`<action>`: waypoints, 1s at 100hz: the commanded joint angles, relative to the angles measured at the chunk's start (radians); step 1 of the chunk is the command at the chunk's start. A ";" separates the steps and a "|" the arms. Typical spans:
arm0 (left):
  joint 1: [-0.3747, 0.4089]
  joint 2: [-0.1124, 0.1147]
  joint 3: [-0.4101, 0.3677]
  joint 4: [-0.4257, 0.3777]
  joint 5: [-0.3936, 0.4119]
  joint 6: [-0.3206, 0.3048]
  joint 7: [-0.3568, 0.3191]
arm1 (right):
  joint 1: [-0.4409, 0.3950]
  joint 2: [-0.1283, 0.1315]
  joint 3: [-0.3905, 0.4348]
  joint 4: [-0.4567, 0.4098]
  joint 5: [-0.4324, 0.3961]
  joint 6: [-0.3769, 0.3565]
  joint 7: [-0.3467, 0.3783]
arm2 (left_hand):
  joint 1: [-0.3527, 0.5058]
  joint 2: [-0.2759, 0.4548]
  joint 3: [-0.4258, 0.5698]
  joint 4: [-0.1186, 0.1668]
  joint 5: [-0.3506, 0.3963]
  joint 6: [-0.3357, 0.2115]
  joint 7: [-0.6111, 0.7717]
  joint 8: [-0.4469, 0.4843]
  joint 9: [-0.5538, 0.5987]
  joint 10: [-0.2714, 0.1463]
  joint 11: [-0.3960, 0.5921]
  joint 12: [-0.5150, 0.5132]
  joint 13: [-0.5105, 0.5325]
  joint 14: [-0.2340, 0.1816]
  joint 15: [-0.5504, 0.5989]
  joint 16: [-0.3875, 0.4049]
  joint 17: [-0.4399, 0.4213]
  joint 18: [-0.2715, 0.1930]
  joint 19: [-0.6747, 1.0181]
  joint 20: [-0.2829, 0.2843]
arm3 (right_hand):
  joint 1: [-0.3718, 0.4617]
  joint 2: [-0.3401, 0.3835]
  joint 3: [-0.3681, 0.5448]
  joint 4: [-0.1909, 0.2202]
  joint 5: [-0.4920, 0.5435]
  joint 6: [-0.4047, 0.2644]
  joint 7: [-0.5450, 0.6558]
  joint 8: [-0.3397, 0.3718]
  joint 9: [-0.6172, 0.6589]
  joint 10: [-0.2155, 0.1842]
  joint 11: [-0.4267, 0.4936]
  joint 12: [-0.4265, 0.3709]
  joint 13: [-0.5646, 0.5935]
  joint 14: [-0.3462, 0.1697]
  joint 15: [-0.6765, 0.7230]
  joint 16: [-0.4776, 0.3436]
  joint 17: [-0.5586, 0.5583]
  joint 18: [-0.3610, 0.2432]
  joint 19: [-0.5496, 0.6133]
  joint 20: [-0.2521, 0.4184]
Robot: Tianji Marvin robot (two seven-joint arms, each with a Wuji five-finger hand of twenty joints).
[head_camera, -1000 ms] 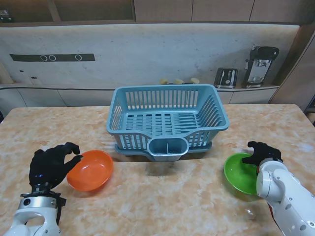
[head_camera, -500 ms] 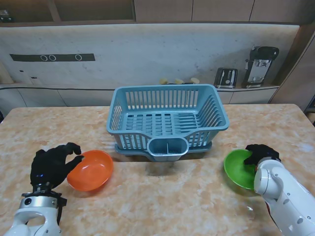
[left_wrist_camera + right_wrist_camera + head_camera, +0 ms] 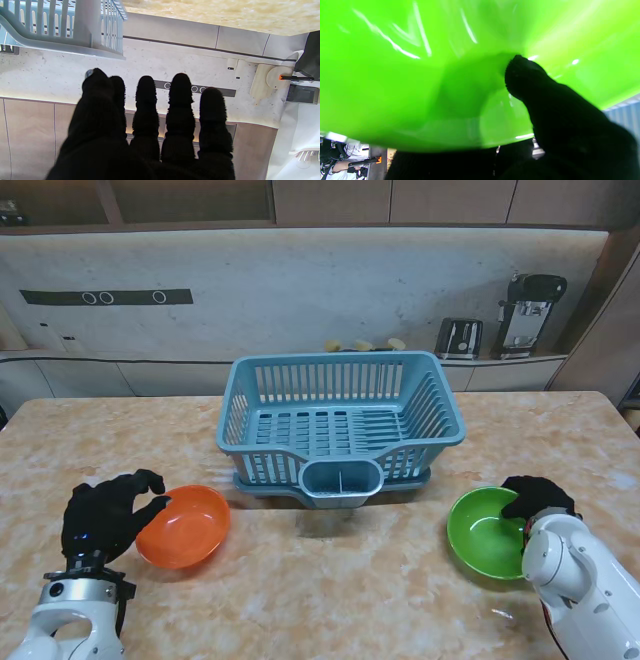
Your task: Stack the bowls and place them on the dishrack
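I expect the orange bowl [image 3: 184,527] to nest down inside the green bowl [image 3: 486,533] as I lower it, since the green bowl is open, empty and similarly wide.
An orange bowl [image 3: 184,525] sits on the table at the near left. My left hand [image 3: 105,513] is just left of it, fingers apart, with the thumb tip at its rim; in the left wrist view the left hand [image 3: 150,130] holds nothing. A green bowl [image 3: 487,532] is at the near right. My right hand [image 3: 538,498] is shut on its far right rim. The green bowl [image 3: 420,75] fills the right wrist view, with my thumb [image 3: 545,100] inside it. The blue dish rack [image 3: 340,425] stands at the table's middle, farther from me, and the dish rack [image 3: 62,25] also shows in the left wrist view.
A grey cutlery cup [image 3: 341,480] hangs on the rack's near side, between the two bowls. A toaster [image 3: 459,337] and a black appliance [image 3: 529,310] stand on the back counter beyond the table [image 3: 330,600].
My right arm has drawn nearer to me, and the green bowl has shifted slightly left and shows more of its inside. The left hand and orange bowl have not moved.
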 commanded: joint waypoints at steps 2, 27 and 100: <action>0.007 -0.002 0.000 -0.009 0.002 0.001 -0.012 | -0.037 -0.008 0.014 -0.043 0.004 -0.011 0.016 | 0.004 0.045 -0.012 0.003 0.017 -0.015 -0.013 0.003 -0.002 -0.005 -0.019 0.003 -0.005 0.009 -0.007 -0.006 -0.011 0.019 -0.005 0.005 | 0.116 -0.013 0.121 0.006 0.081 -0.117 0.153 0.059 0.013 -0.030 0.025 0.024 0.019 -0.035 0.045 0.028 0.070 -0.110 0.060 -0.019; 0.009 -0.002 -0.002 -0.010 0.001 0.001 -0.011 | -0.109 -0.020 0.071 -0.132 0.024 -0.032 -0.026 | 0.004 0.046 -0.012 0.004 0.018 -0.013 -0.012 0.003 -0.002 -0.004 -0.019 0.003 -0.004 0.011 -0.007 -0.006 -0.012 0.020 -0.006 0.005 | 0.117 -0.047 0.194 0.011 0.098 -0.109 0.186 0.091 0.027 -0.024 0.027 0.022 0.031 -0.035 0.070 0.041 0.094 -0.119 0.087 -0.022; 0.014 -0.002 -0.004 -0.014 0.002 0.001 -0.012 | -0.316 -0.047 0.157 -0.452 0.072 -0.143 -0.102 | 0.004 0.046 -0.012 0.004 0.018 -0.017 -0.012 0.004 -0.001 -0.003 -0.019 0.003 -0.003 0.010 -0.006 -0.005 -0.012 0.023 -0.005 0.006 | 0.118 -0.076 0.232 0.009 0.115 -0.084 0.177 0.107 0.045 0.002 0.022 0.009 0.053 -0.018 0.076 0.067 0.114 -0.151 0.159 -0.037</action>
